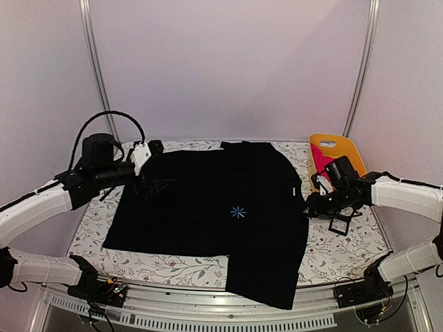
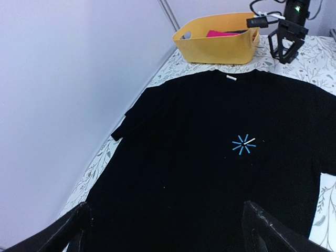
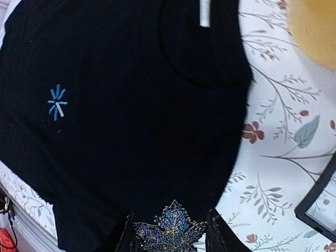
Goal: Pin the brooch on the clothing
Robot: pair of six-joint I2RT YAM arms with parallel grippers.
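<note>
The brooch's leaf tip (image 3: 175, 211) pokes out beyond my right gripper's fingers. I should keep moving my open left gripper there until its fingers close on the brooch.
The clothing, a black short-sleeved shirt (image 1: 208, 200), lies flat on the table with a light-blue asterisk print (image 1: 238, 212) on its chest. My right gripper (image 3: 171, 214) is shut on the brooch (image 3: 172, 233), a blue jewelled maple leaf with gold veins, held between both fingers. It hovers at the shirt's right edge (image 3: 131, 105), near the collar. In the top view the right gripper (image 1: 309, 205) sits just off that edge, and the brooch is hidden there. My left gripper (image 2: 165, 207) stands wide open over the shirt's left side (image 2: 210, 173), holding nothing.
A yellow basket (image 1: 336, 149) with a pink garment (image 1: 320, 162) stands at the back right. A small black square frame (image 1: 339, 225) lies on the floral tablecloth by the right arm. One sleeve of the shirt hangs over the table's near edge.
</note>
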